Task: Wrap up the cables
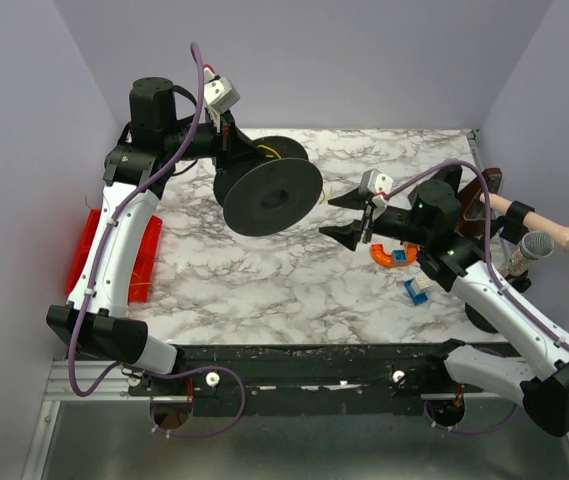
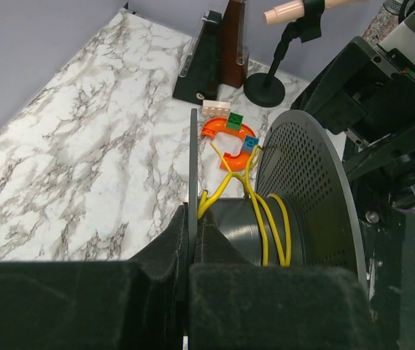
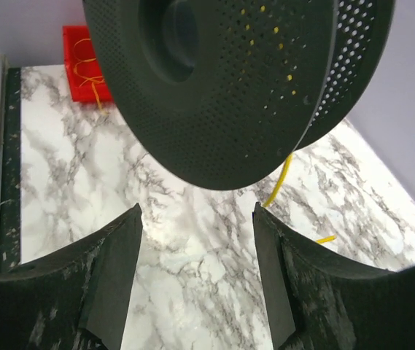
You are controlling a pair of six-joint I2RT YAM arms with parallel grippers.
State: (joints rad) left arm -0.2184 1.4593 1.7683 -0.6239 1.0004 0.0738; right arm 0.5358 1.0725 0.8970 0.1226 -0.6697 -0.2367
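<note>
The yellow cable's loose end (image 1: 326,193) hooks outward beyond the spool's edges. I expect the cable to keep a bent tail sticking out when I lower the spool.
A black perforated spool (image 1: 269,195) hangs above the marble table, tilted on its side. My left gripper (image 1: 226,150) is shut on one thin flange (image 2: 192,182) of it, with a finger on each face. The yellow cable (image 2: 273,226) lies in a few turns around the hub, and a loose end (image 3: 280,179) dangles below the spool toward the table. My right gripper (image 1: 339,215) stands open just right of the spool, its fingers (image 3: 116,248) apart with only table between them. The spool (image 3: 229,87) fills the top of the right wrist view.
A red bin (image 1: 94,250) at the table's left edge holds more yellow wire (image 3: 90,65). An orange C-shaped toy (image 1: 394,255) and a small blue-and-white block (image 1: 417,290) lie under the right arm. Stands and a dark wedge (image 2: 207,58) crowd the far right side.
</note>
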